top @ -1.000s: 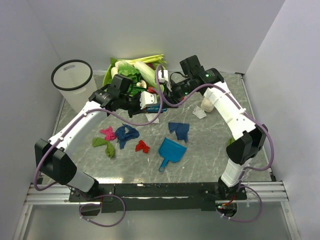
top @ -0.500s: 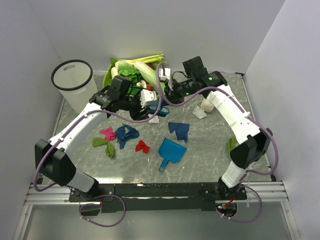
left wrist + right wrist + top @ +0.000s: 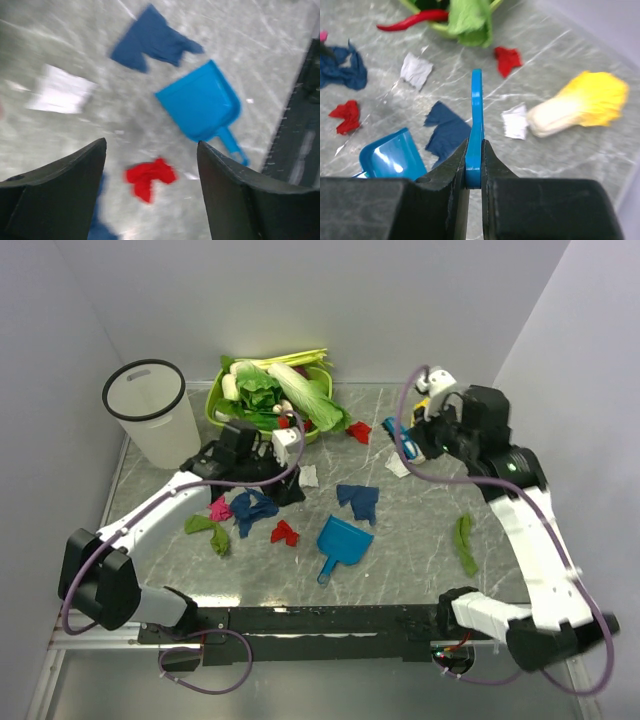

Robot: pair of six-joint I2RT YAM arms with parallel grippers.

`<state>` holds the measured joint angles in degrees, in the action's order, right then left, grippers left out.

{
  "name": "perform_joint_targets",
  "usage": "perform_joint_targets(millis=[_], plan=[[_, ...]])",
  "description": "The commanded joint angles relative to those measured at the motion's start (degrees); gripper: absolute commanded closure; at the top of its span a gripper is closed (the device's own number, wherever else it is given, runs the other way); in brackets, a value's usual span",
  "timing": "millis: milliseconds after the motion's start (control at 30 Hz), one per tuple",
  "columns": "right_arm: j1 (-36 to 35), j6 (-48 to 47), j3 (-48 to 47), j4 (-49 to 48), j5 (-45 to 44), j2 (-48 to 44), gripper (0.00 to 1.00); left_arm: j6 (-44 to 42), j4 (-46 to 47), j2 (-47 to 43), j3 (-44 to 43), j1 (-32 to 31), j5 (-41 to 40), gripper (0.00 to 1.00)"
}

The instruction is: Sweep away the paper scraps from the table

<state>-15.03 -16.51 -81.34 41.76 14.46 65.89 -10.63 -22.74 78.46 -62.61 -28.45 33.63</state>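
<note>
The dustpan's handle [image 3: 326, 569] points at the table's front edge, so next my left gripper turns the dustpan by its side [image 3: 166, 107] and then takes its handle to gather scraps first.
The paper scraps lie across the table [image 3: 420, 540]: red [image 3: 285, 531], dark blue [image 3: 253, 508] [image 3: 358, 500], pink [image 3: 216, 507], green [image 3: 210, 530] and white [image 3: 308, 476]. My left gripper [image 3: 287, 490] [image 3: 151, 145] hangs open over the red scrap [image 3: 149, 176], holding nothing. Raised at the right, my right gripper [image 3: 415, 435] [image 3: 475, 145] is shut on the flat blue handle [image 3: 477, 115] of a tool [image 3: 398, 433]. Below it lie a dark blue scrap [image 3: 447, 130], a white one [image 3: 515, 122] and a red one [image 3: 507, 57].
A light-blue dustpan [image 3: 342, 543] [image 3: 202, 102] lies in the middle near the front. A lime-green tray [image 3: 215, 400] of vegetables stands at the back, a white bin [image 3: 150, 410] at back left. A yellow cabbage [image 3: 580, 105] and a green strip [image 3: 465, 543] lie at the right.
The left gripper opened and dropped back toward the middle scraps. The right gripper shut on the blue handle and swung it away to the right.
</note>
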Motion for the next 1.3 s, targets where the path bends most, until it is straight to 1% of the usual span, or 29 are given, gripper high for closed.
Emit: perform_joint_targets(millis=[0,33,100,133,167,200,233,267,300,333,400,500,567,633,800,900,967,1000,1067,1100,1133,1267], plan=[[-0.09,1.74,1.96,4.9,-6.81,-6.72,1.0,10.28,6.39,1.51,3.46,-5.38,-0.65,0.25],[0.17,1.31,3.02,5.09,-6.9,-7.52,1.0,12.54,6.74,2.48,3.37,-7.57,-1.71,0.28],[0.09,1.74,5.57,4.91,-9.44,-10.06,1.0,16.68,7.27,6.07,3.11,-8.9,-5.21,0.35],[0.17,2.01,6.27,3.69,-9.88,-11.47,1.0,19.22,8.32,7.31,2.85,-9.78,-7.59,0.35],[0.17,2.1,6.8,2.9,-7.8,-12.79,1.0,24.73,9.11,8.46,2.32,-10.05,-9.61,0.33],[0.17,2.27,6.72,2.54,-7.0,-15.5,1.0,25.91,9.29,10.9,2.06,-10.31,-12.94,0.32],[0.17,2.1,6.63,2.63,-5.33,-16.66,1.0,25.49,7.82,12.32,0.57,-11.71,-14.19,0.34],[0.17,-0.42,7.16,2.8,-3.14,-17.63,1.0,22.88,6.76,13.99,-0.49,-12.33,-15.16,0.35],[0.17,-1.23,7.51,3.06,0.01,-18.68,1.0,21.89,5.7,17.4,-1.54,-12.86,-16.13,0.36],[0.17,-1.15,7.69,3.5,0.04,-18.95,1.0,21.71,5.26,19.0,-3.2,-13.04,-17.7,0.38],[0.35,-0.45,9.44,3.07,-1.35,-19.56,1.0,22.5,5.86,21.9,-4.01,-13.12,-19.65,0.37],[0.61,-0.27,11.55,2.72,-1.98,-21.32,1.0,22.23,5.87,24.19,-5.24,-13.65,-18.69,0.38],[0.79,0.6,12.78,1.41,-2.85,-22.11,1.0,22.76,6.3,25.42,-5.16,-13.74,-17.98,0.38],[1.4,0.87,13.4,0.78,-3.12,-22.29,1.0,23.03,6.13,26.48,-4.98,-13.83,-18.16,0.41],[3.68,0.69,14.02,-0.8,-2.94,-21.5,1.0,21.71,6.04,27.98,-5.68,-13.92,-16.49,0.51],[3.87,0.34,14.89,-1.85,-2.86,-21.06,1.0,21.27,6.04,28.68,-7.08,-13.92,-17.28,0.53],[3.86,0.34,15.68,-2.47,-2.51,-20.8,1.0,20.04,6.22,28.25,-7.44,-14.0,-17.28,0.6],[3.86,0.25,15.86,-2.73,-2.24,-20.8,1.0,18.73,5.87,28.24,-7.96,-14.44,-17.89,0.64],[3.95,-0.18,16.3,-3.17,-1.89,-20.62,1.0,17.32,4.12,29.2,-8.67,-14.97,-19.55,0.67],[3.87,-0.45,16.48,-3.52,-1.89,-20.62,1.0,17.4,3.07,29.73,-9.63,-15.41,-22.52,0.69],[4.04,-1.15,17.0,-4.4,-2.06,-20.8,1.0,17.49,0.53,30.35,-10.59,-15.41,-22.38,0.69],[4.13,-2.12,19.02,-7.48,-4.87,-21.42,1.0,15.91,-2.92,32.63,-13.76,-15.41,-20.53,0.68]])
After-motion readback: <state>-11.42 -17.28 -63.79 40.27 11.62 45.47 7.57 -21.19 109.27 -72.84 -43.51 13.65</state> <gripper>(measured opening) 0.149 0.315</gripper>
